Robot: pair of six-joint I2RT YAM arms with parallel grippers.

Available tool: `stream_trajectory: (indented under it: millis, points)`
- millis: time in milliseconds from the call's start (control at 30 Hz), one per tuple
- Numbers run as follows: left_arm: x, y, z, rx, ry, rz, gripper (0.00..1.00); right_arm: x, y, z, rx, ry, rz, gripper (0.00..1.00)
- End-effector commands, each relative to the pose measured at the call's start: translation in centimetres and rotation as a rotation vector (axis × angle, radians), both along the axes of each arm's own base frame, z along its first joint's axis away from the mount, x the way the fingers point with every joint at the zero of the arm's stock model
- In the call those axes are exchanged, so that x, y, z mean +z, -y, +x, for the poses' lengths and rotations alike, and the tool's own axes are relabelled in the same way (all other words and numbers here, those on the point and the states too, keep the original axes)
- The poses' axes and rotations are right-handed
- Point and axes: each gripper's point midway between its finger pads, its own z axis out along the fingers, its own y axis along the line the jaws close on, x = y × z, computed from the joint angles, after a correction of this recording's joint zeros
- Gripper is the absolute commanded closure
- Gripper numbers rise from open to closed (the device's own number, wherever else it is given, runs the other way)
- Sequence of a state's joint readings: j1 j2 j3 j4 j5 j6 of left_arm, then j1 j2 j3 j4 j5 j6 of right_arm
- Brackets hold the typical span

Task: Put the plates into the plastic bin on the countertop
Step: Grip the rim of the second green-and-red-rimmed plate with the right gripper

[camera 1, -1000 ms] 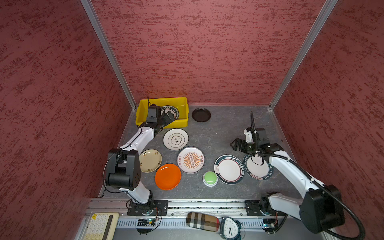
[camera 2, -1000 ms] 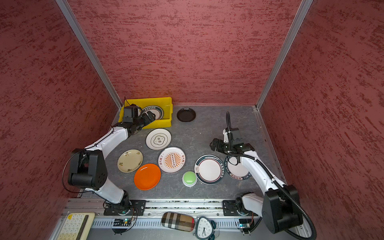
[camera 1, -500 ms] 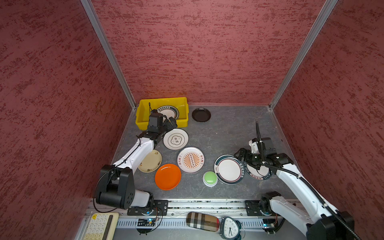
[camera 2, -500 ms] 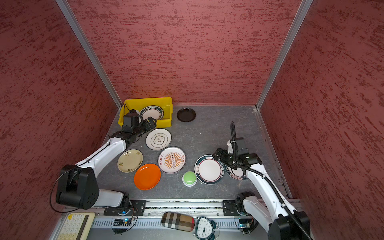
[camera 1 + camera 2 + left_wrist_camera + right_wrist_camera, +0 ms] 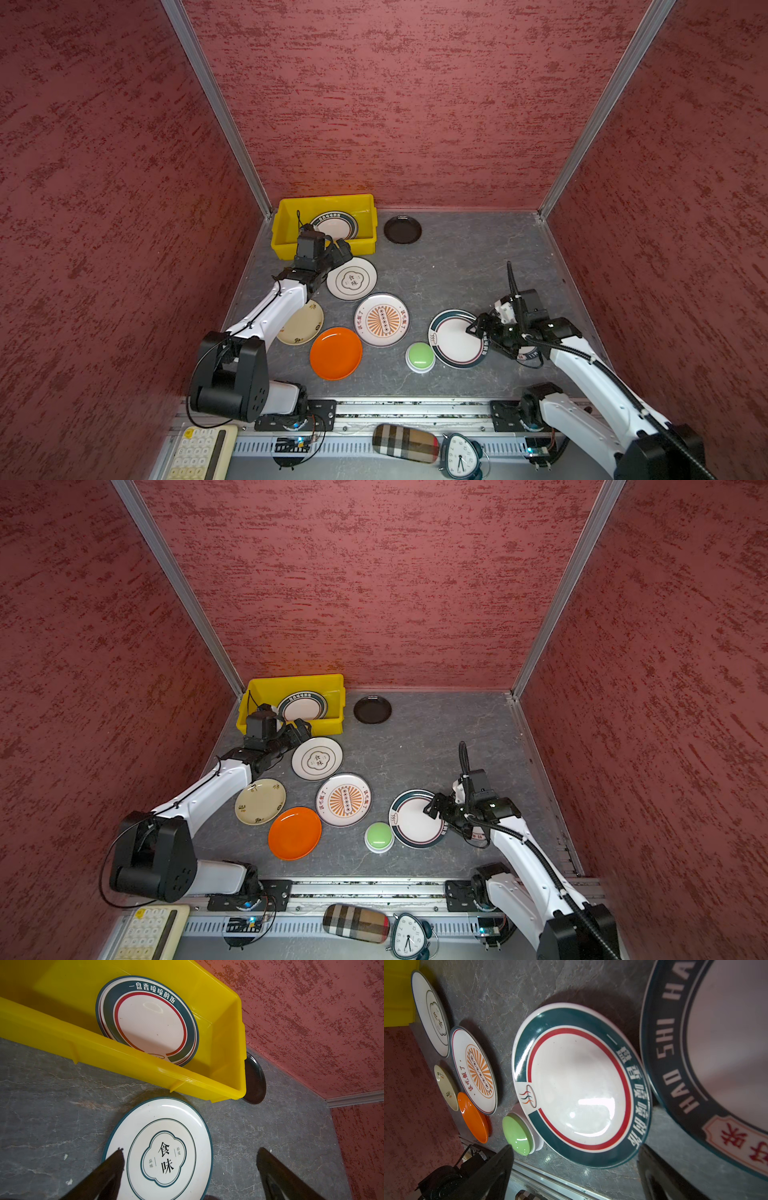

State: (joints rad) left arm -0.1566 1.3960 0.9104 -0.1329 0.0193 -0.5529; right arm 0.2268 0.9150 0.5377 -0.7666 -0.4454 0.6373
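The green-and-red-rimmed plate (image 5: pixel 455 338) is far from the robot's left gripper and the bin, so the right gripper should grab the plate's rim (image 5: pixel 643 1129) and hand the plate over to the left gripper.
The yellow plastic bin (image 5: pixel 286 245) stands at the back left of the countertop (image 5: pixel 457 266) with a green-rimmed plate (image 5: pixel 334 225) inside. My left gripper (image 5: pixel 340 249) is open just in front of the bin, above the far edge of a white plate with a flower-shaped print (image 5: pixel 166 1147). My right gripper (image 5: pixel 478 332) is open and empty, low over the right edge of a green-and-red-rimmed plate (image 5: pixel 577 1084), its fingers either side of that rim. Beneath the right wrist lies another dark-rimmed plate (image 5: pixel 695 1064). The sunburst plate (image 5: pixel 381 320), cream plate (image 5: pixel 300 328), orange plate (image 5: pixel 336 353) and black plate (image 5: pixel 402 229) lie flat.
A green dome button (image 5: pixel 420 356) on a white base touches the left edge of the plate under my right gripper. Red walls close three sides. A metal rail (image 5: pixel 415 409) runs along the front, with a keypad, a checked case and a clock beyond it.
My left gripper has pulled back out of the bin toward the flower-print plate. My right gripper has moved to the front and down toward the green-and-red-rimmed plate's edge.
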Motion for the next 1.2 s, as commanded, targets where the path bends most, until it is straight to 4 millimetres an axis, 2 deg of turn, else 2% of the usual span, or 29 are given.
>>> stream_trajectory:
  millis: [0, 400, 567, 833, 1033, 1167]
  points:
    - [-0.2, -0.6, 0.6, 0.024, 0.002, -0.032, 0.01, -0.8, -0.2, -0.6, -0.005, -0.025, 0.018, 0.1]
    - [0.8, -0.3, 1.0, 0.006, 0.024, -0.073, 0.01, -2.8, 0.1, -0.9, -0.026, -0.047, 0.005, 0.23]
    - [0.7, -0.2, 0.9, 0.001, 0.011, -0.072, 0.01, -3.5, 0.2, -1.1, -0.046, -0.045, 0.009, 0.25]
    - [0.8, -0.1, 1.2, -0.006, 0.011, -0.071, 0.0, -2.6, 0.5, -0.5, -0.059, -0.017, -0.008, 0.25]
    - [0.5, -0.1, 1.2, -0.008, 0.002, -0.075, 0.0, -3.1, 0.4, -0.5, -0.08, -0.015, 0.008, 0.26]
    - [0.3, -0.2, 1.0, -0.007, -0.002, -0.076, 0.01, -3.4, 0.1, -0.3, -0.093, -0.002, 0.041, 0.31]
